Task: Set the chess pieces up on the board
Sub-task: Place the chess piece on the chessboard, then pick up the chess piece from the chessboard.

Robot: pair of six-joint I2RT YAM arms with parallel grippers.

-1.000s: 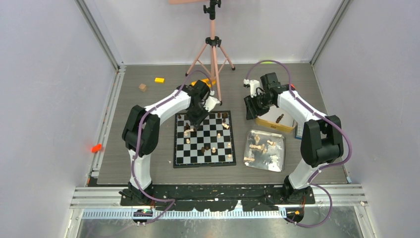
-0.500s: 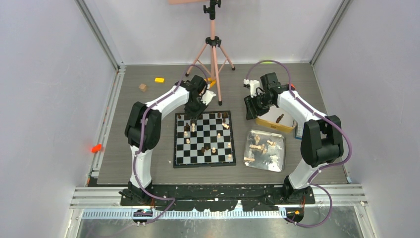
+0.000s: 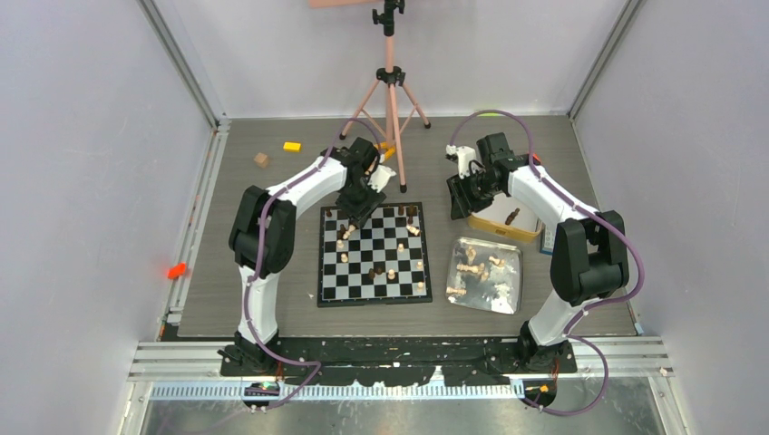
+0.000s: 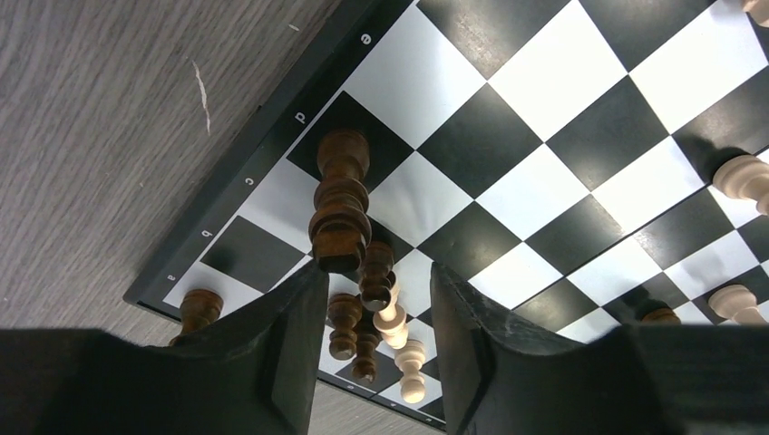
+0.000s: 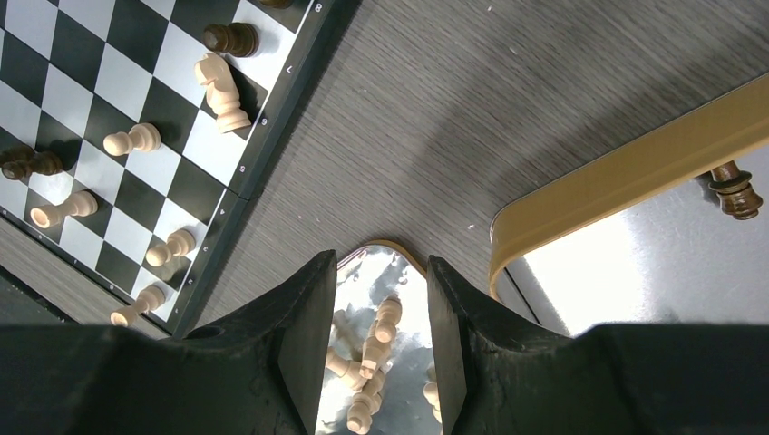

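Note:
I should lift a light piece (image 4: 391,319) clear with my left gripper and hand it to my right gripper, because it sits among dark pieces (image 4: 366,319) far from that gripper.
The board (image 3: 363,281) lies mid-table with a few chess pieces scattered on it. My left gripper (image 3: 355,210) hovers over the board's far left corner. In the left wrist view its jaws (image 4: 372,272) stand apart, and a tall dark piece (image 4: 340,213) stands upright on the black d square just beyond the left finger (image 4: 272,353), free of it. More dark and light pieces (image 4: 413,362) stand behind. My right gripper (image 3: 461,201), open and empty (image 5: 381,272), hangs between the board (image 5: 109,82) and the tins.
A silver tray (image 3: 517,258) right of the board holds several light pieces (image 5: 376,340). A gold-rimmed tin (image 5: 626,172) behind it holds a dark piece (image 5: 734,190). A pink tripod (image 3: 390,100), a yellow block (image 3: 291,146) and a wooden block (image 3: 261,160) stand at the back.
My left gripper moved from above the board's left columns toward the far edge, and its jaws now stand apart from the dark piece. The right arm has not moved.

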